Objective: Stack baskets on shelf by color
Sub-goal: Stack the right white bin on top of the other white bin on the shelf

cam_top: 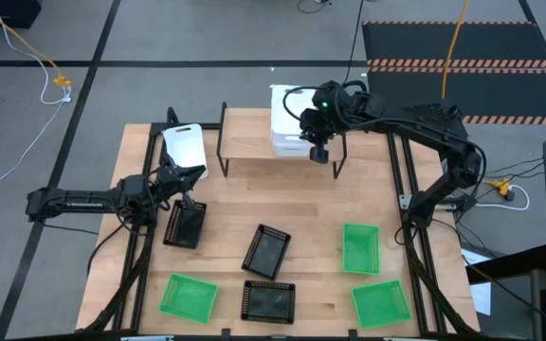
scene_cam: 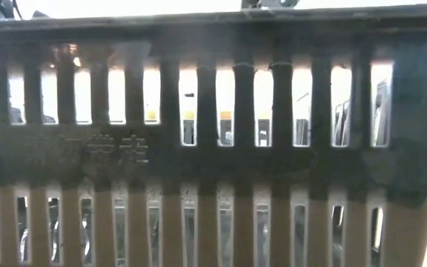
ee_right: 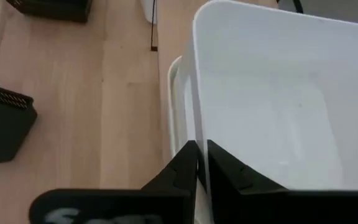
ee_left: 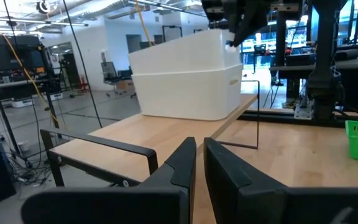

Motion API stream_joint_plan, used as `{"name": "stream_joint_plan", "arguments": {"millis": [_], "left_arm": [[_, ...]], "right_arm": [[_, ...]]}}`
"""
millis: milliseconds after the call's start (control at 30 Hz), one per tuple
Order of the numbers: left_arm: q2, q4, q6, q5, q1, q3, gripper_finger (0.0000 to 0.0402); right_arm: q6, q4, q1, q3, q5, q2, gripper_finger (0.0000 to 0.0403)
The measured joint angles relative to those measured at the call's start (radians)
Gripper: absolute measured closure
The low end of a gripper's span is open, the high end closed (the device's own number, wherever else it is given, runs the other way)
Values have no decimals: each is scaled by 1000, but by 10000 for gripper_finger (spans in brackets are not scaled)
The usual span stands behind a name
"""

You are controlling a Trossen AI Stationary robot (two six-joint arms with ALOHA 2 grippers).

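Observation:
The upper white basket's held end (ee_left: 221, 47) is up higher than the lower white basket (ee_left: 188, 96), so my right gripper should lower that end until the two baskets nest level, and then open.
Two white baskets are nested at the right end of the shelf (cam_top: 254, 142). The upper one (ee_left: 191, 53) sits tilted in the lower one (ee_left: 188, 93). My right gripper (ee_right: 202, 155) is shut on the upper basket (cam_top: 290, 114). A third white basket (cam_top: 184, 144) lies on the table left of the shelf. My left gripper (ee_left: 199, 163) is slightly open and holds nothing; it hovers at the table's left (cam_top: 192, 175), next to a black basket (cam_top: 185, 225). Two more black baskets (cam_top: 266, 250) (cam_top: 269, 299) and three green ones (cam_top: 189, 296) (cam_top: 360, 248) (cam_top: 381, 303) lie on the table. My right gripper pinches the upper white basket's near wall (ee_right: 197, 118) by its rim, close to the right corner, one finger inside the basket and one outside. The fingers (ee_right: 185, 165) slant down from the table's right. The basket is tilted, its held end raised, the rest resting in the lower basket.
In the low view the slotted wall of a black basket (scene_cam: 213, 148) stands right in front of the camera and hides the table. The shelf's left and middle parts (cam_top: 245, 140) are bare. Black frame bars (cam_top: 401, 189) run along the table's sides.

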Motion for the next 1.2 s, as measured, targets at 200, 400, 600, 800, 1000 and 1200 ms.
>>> {"name": "stream_joint_plan", "arguments": {"millis": [200, 400, 600, 800, 1000, 1200], "left_arm": [[0, 0, 0, 0, 0, 0, 366], [0, -18, -8, 0, 0, 0, 366], [0, -50, -35, 1, 0, 0, 366], [0, -54, -56, 1, 0, 0, 366], [0, -54, -60, 1, 0, 0, 366], [0, -54, -59, 1, 0, 0, 366]], "right_arm": [[17, 87, 1, 0, 0, 36, 380], [13, 72, 4, 0, -1, 47, 354], [-60, -34, 6, 0, -7, 46, 327], [-142, -70, 8, 0, -81, 46, 340], [-257, -88, 8, -26, -82, 44, 371], [-450, -76, 7, -70, -94, 40, 397]]}}
